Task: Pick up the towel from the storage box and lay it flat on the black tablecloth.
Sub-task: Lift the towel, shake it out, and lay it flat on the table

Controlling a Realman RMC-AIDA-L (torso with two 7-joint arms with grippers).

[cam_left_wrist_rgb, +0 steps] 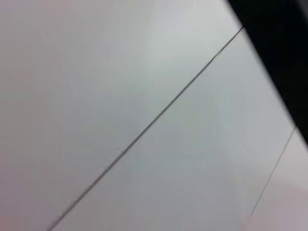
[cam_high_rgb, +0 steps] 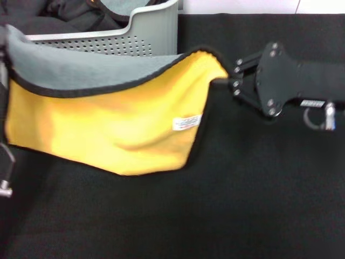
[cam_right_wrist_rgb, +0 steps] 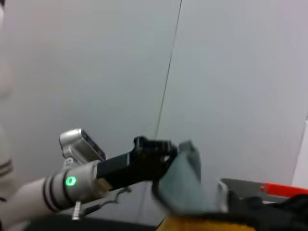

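Note:
The towel's grey side (cam_high_rgb: 99, 71) folds over along the towel's top, so my left gripper should open and take the towel's lower hem while my right gripper holds the towel up.
The towel (cam_high_rgb: 108, 124) hangs stretched between both grippers above the black tablecloth (cam_high_rgb: 242, 189), yellow face toward me, grey face folded over along the top, white care tag (cam_high_rgb: 186, 123) near its right side. My right gripper (cam_high_rgb: 229, 81) is shut on the towel's right upper corner. My left gripper (cam_high_rgb: 4, 51) at the far left edge holds the other corner; the right wrist view shows the left gripper (cam_right_wrist_rgb: 161, 149) shut on the grey cloth (cam_right_wrist_rgb: 185, 183). The towel's lower edge sags close to the tablecloth. Behind it stands the storage box (cam_high_rgb: 156, 32).
Dark cloths (cam_high_rgb: 81, 16) lie inside the storage box at the back left. The tablecloth extends wide to the front and right. The left wrist view shows only a pale wall panel (cam_left_wrist_rgb: 144, 120).

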